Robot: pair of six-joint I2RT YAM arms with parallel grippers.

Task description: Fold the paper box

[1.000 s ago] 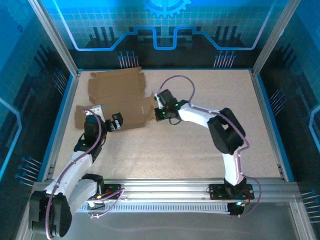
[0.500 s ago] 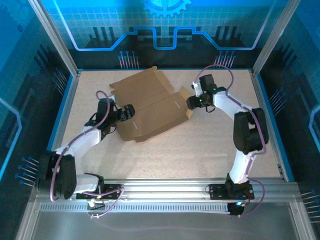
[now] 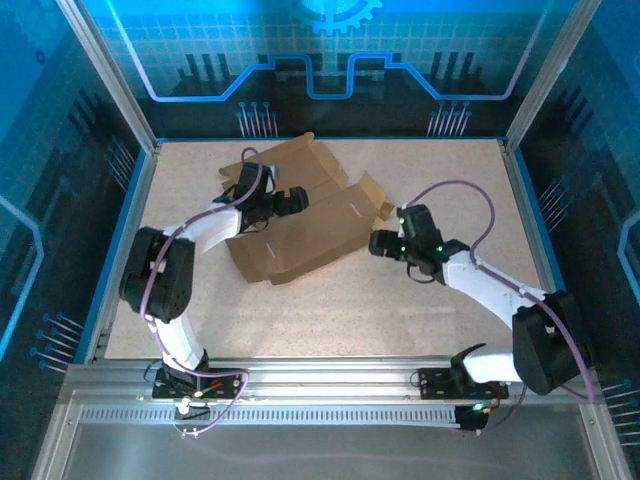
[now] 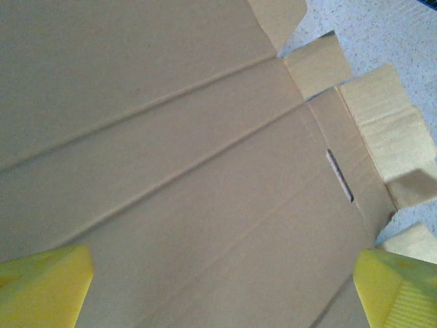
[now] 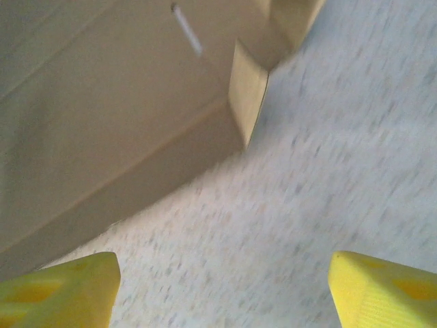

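Next, I turn the paper box around with my grippers until the slotted panel faces my right gripper before I fold, because that panel slants across the paper box's near side.
The paper box lies unfolded and nearly flat on the table, left of centre towards the back, with its flaps spread. My left gripper hovers over its upper middle panel, open. In the left wrist view the cardboard spans the gap between the yellow fingertips, with a slot at the right. My right gripper stands open just off the sheet's right edge, above bare table. The right wrist view has a raised corner flap ahead of it and nothing between the fingers.
The speckled tabletop stretches to the right and towards the near side of the box. A blue rim and metal posts bound the table. An aluminium rail carries both arm bases at the near edge.
The cardboard has been dragged right and turned. The right gripper opened, let go of its edge and drew back towards the near side. The left arm swung to the back, over the sheet.
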